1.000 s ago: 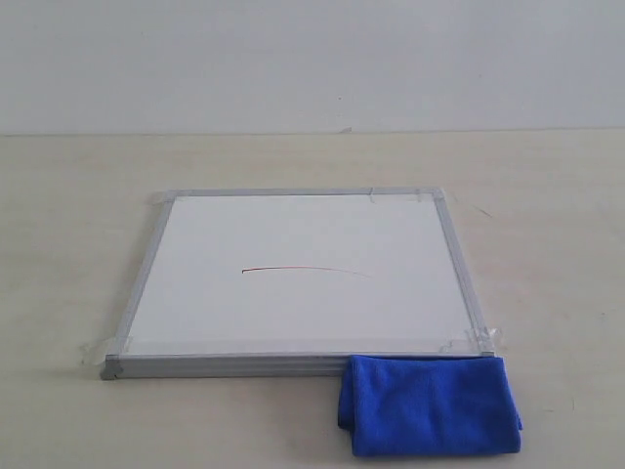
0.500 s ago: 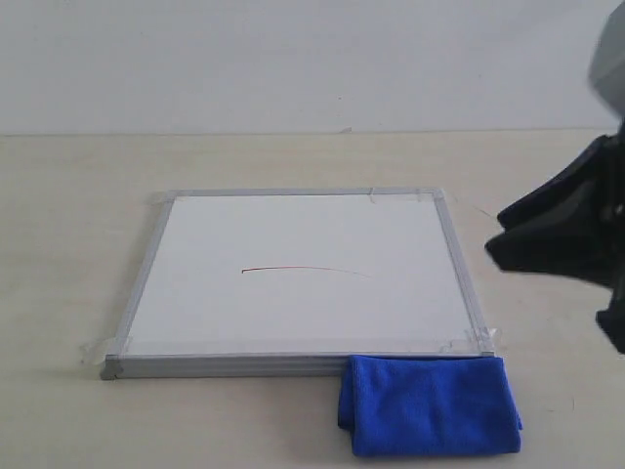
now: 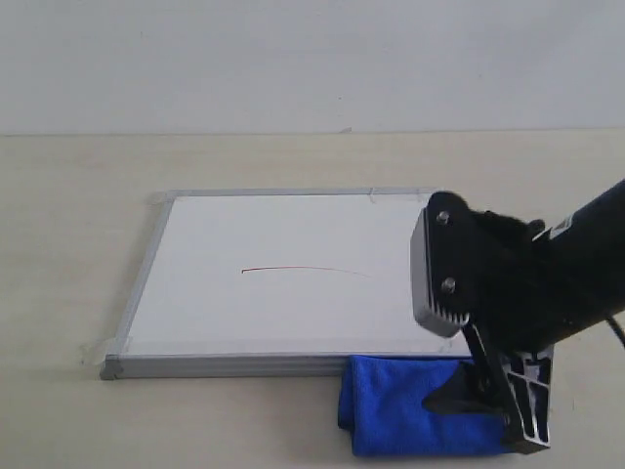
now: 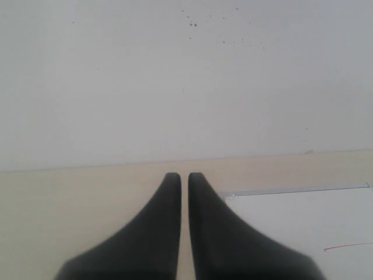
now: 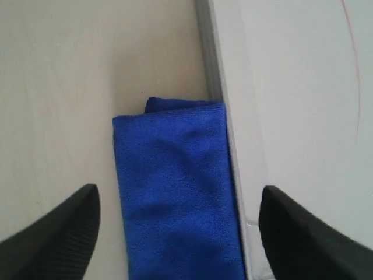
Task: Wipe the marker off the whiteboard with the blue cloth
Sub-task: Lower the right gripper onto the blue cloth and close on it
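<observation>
I see a lower layer (image 3: pixel 346 399) poking out at the cloth's end, so I expect the blue cloth (image 3: pixel 395 405) to bunch up in the middle and stay folded as I carry it.
The whiteboard (image 3: pixel 293 322) lies flat on the table, with the thin dark red marker (image 3: pixel 303 268) line across its middle. The blue cloth (image 3: pixel 391 410) lies folded on the table against the board's near right corner. My right gripper (image 3: pixel 488 405) hangs open over the cloth. In the right wrist view the cloth (image 5: pixel 175 192) lies between the spread fingertips of this gripper (image 5: pixel 178 195), beside the whiteboard (image 5: pixel 291 116) and its marker (image 5: pixel 356 87) line. My left gripper (image 4: pixel 183 176) is shut and empty, held back from the whiteboard (image 4: pixel 303 216), out of the exterior view; the marker (image 4: pixel 349 246) line's end shows in the left wrist view.
The beige table (image 3: pixel 78 195) runs around the board on all sides, and a plain white wall (image 3: pixel 312 59) stands behind it. Clear tape (image 3: pixel 98 347) holds the board's corners down.
My right arm has come in from the right and dropped over the blue cloth. The board, the line and the cloth have not moved.
</observation>
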Controlling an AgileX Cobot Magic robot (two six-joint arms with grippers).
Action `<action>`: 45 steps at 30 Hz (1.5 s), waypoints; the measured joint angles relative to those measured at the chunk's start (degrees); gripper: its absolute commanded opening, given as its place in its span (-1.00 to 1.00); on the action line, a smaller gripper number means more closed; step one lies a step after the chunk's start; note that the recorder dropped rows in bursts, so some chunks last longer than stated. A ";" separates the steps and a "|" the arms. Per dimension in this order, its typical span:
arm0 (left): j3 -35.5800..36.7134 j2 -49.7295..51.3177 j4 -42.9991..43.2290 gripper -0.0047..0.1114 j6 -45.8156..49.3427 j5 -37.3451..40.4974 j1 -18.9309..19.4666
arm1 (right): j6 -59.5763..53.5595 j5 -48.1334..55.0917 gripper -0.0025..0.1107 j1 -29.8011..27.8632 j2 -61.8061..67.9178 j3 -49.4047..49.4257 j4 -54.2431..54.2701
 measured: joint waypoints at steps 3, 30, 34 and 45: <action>0.00 0.00 0.00 -0.84 0.00 0.00 0.00 | -2.53 -4.90 0.26 1.54 3.03 1.79 -0.48; 0.00 0.00 0.00 -0.84 0.00 0.00 0.00 | -4.57 -18.59 0.26 5.65 12.74 5.72 -1.47; 0.00 0.00 0.00 -0.84 0.00 0.00 0.00 | -4.57 -19.43 0.26 5.65 14.03 5.72 -1.47; 0.00 0.00 0.00 -0.84 0.00 0.00 0.00 | -4.46 -20.10 0.25 5.65 17.41 5.60 -1.04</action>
